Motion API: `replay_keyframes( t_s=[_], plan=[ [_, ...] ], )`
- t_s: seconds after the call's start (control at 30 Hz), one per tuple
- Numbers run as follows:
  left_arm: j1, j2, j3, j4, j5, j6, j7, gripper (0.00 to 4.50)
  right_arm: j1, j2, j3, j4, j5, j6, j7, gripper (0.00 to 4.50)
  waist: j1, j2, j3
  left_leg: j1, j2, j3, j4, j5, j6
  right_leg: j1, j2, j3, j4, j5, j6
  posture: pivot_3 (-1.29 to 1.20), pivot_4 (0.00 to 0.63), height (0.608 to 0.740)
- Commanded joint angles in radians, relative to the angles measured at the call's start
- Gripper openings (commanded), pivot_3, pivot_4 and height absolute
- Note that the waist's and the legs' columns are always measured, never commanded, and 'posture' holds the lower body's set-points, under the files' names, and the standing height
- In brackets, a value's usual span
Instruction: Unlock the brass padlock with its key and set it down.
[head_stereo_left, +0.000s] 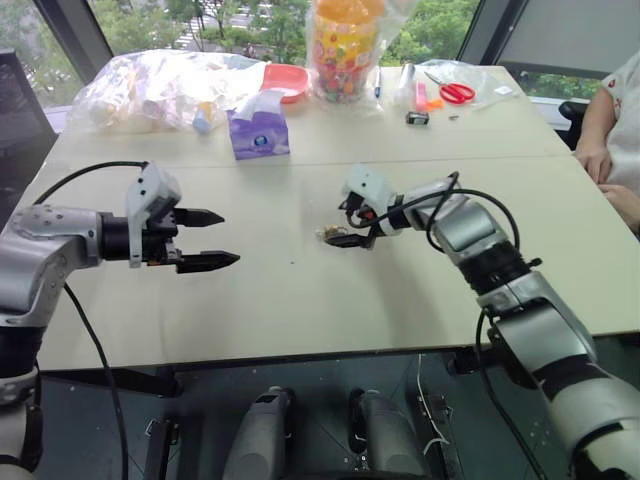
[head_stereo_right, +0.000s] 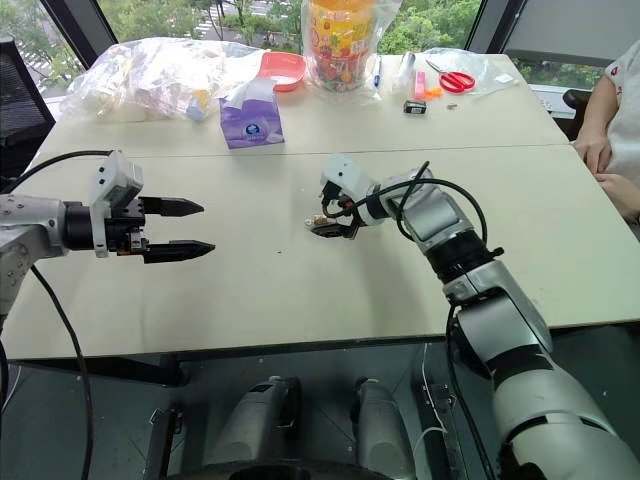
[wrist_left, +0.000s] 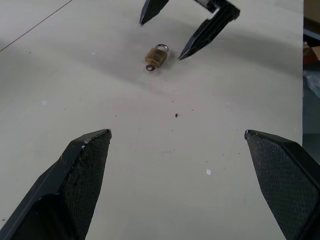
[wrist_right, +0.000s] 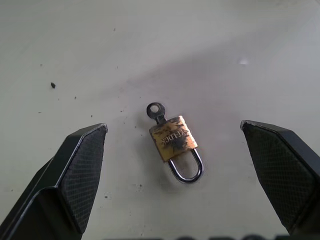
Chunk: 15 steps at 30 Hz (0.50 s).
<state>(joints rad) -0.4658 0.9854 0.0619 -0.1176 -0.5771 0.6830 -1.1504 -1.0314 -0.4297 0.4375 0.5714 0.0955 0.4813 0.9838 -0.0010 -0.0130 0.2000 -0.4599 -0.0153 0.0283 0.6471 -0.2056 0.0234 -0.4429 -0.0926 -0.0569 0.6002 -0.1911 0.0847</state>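
I should turn my right gripper square to the brass padlock (wrist_right: 176, 144), because the padlock lies crooked between that gripper's fingers. I should then take the padlock by its body (wrist_right: 173, 138) and leave the key clear.
The brass padlock (wrist_right: 173, 138) lies flat on the beige table (head_stereo_left: 300, 300), its silvery shackle (wrist_right: 186, 168) closed and a small dark key (wrist_right: 156, 112) sticking out of its base. My right gripper (head_stereo_left: 345, 232) hovers just over it, open, with the padlock (head_stereo_left: 331, 234) between and below its spread fingers (wrist_right: 75, 175). In the left wrist view the padlock (wrist_left: 156, 56) lies beneath the right gripper's two tips. My left gripper (head_stereo_left: 212, 240) is open, held above the table well to the left of the padlock and pointing toward it.
At the table's far edge sit a purple tissue box (head_stereo_left: 258, 135), clear plastic bags (head_stereo_left: 160, 88), a red bowl (head_stereo_left: 285, 78), a jar of colourful items (head_stereo_left: 345, 45), and red scissors (head_stereo_left: 457, 92). A person's arm (head_stereo_left: 610, 130) rests at the right edge.
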Motion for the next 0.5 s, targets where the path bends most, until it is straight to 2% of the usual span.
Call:
replay_keyframes(
  t_s=[0.03,0.2,0.23,0.3,0.47,0.5],
  plan=[
    [0.033,-0.012,0.045,-0.059,-0.013,0.0,0.026,4.48,-0.065,0.029,0.0,0.132,-0.055,-0.109,0.053,4.5,-0.008,0.0,0.0,0.0,0.0,0.0,0.0,0.0,0.0,0.0,0.0,0.0,0.0,0.0,0.0,0.0,0.15,0.74],
    [0.068,-0.035,0.064,-0.098,-0.02,0.013,0.07,4.48,-0.098,0.079,-0.007,0.281,-0.108,-0.193,0.089,4.5,-0.016,0.0,0.0,0.001,0.0,-0.001,0.0,0.001,-0.001,0.0,0.001,0.0,0.003,0.0,0.0,0.0,0.15,0.74],
    [0.07,-0.039,0.067,-0.103,-0.023,0.017,0.076,4.49,-0.102,0.091,-0.014,0.306,-0.113,-0.205,0.09,4.25,-0.017,0.0,0.0,0.001,0.001,-0.001,0.0,0.001,-0.002,0.0,0.001,0.0,0.004,0.0,0.0,0.0,0.15,0.74],
    [0.072,-0.044,0.07,-0.11,-0.026,0.023,0.084,4.5,-0.11,0.107,-0.026,0.345,-0.122,-0.225,0.089,3.61,-0.018,0.0,0.0,0.003,0.001,-0.001,0.0,0.002,-0.003,0.0,0.001,0.0,0.008,0.0,0.001,0.0,0.15,0.74],
    [0.071,-0.055,0.068,-0.111,-0.028,0.029,0.102,4.5,-0.129,0.157,-0.071,0.424,-0.133,-0.279,0.066,0.93,-0.018,0.0,0.0,0.014,0.003,0.0,-0.001,0.004,-0.007,0.005,0.002,0.001,0.013,-0.002,-0.003,0.0,0.15,0.74],
    [0.07,-0.056,0.066,-0.111,-0.028,0.029,0.104,4.5,-0.133,0.162,-0.077,0.434,-0.138,-0.286,0.064,0.66,-0.019,0.0,0.0,0.016,0.005,0.0,-0.001,0.004,-0.008,0.006,0.003,0.002,0.013,-0.001,-0.003,0.0,0.15,0.74]
  ],
)
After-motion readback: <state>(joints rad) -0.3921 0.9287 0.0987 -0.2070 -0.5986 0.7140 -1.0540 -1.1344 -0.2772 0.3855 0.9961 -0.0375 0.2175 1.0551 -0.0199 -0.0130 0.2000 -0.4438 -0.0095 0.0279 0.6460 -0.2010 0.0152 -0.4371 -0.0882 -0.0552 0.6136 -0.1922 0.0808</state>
